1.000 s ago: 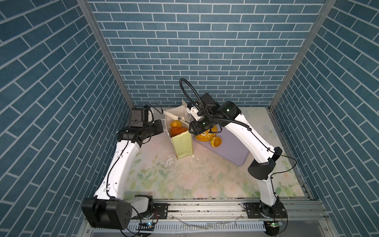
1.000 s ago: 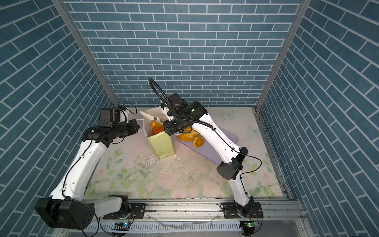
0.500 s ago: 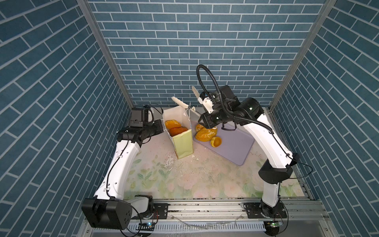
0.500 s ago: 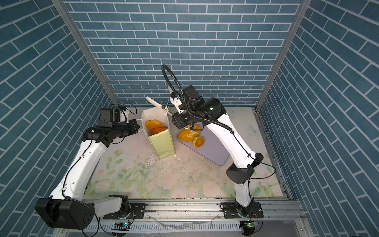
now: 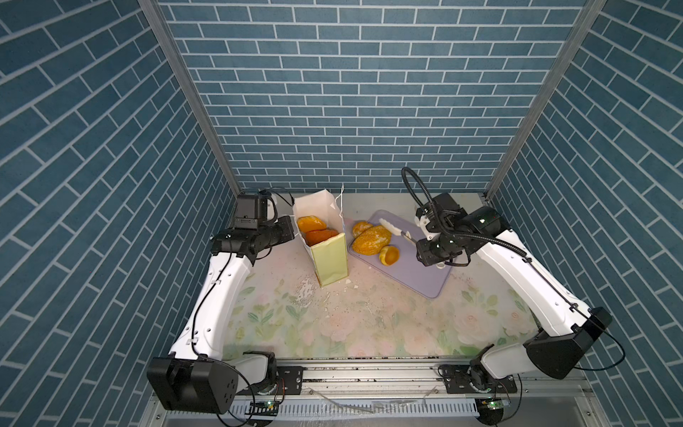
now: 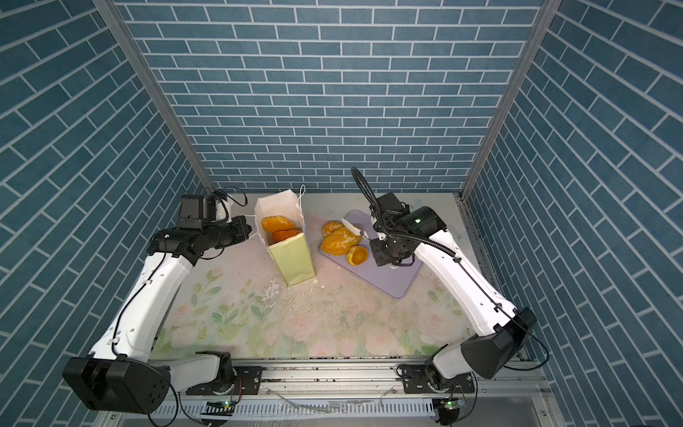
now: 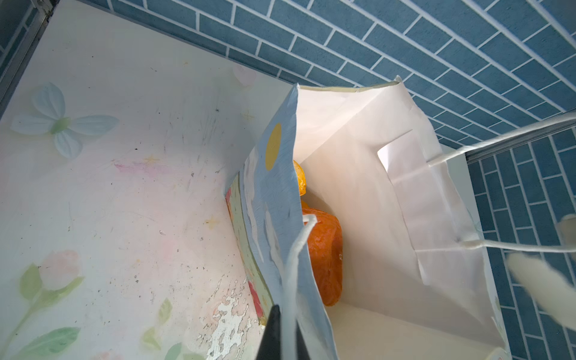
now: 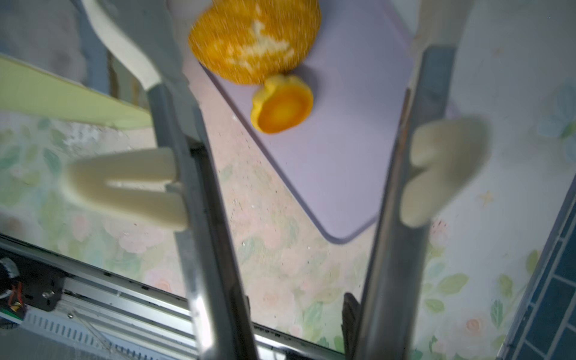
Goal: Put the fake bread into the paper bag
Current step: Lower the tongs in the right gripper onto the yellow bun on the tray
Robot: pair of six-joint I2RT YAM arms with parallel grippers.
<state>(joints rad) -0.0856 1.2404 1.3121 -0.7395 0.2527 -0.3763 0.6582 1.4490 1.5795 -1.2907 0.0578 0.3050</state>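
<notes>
The tart shell rests against the seeded loaf in the path of the tongs, so next my right gripper lowers the tongs and pinches the tart shell first.
The paper bag stands upright with its mouth open. Two pieces of fake bread lie inside it. My left gripper is shut on the bag's left cord handle. A seeded loaf, a tart shell and a third piece lie on the lavender tray. My right gripper is shut on metal tongs. Their cream tips are spread above the loaf and hold nothing.
White flakes and crumbs litter the floral mat in front of the bag. Brick-patterned walls close in the back and both sides. The metal rail with both arm bases runs along the front edge.
My right arm has swung the tongs from over the bag's mouth down and to the right, back above the tray. The left gripper and the bag have stayed put.
</notes>
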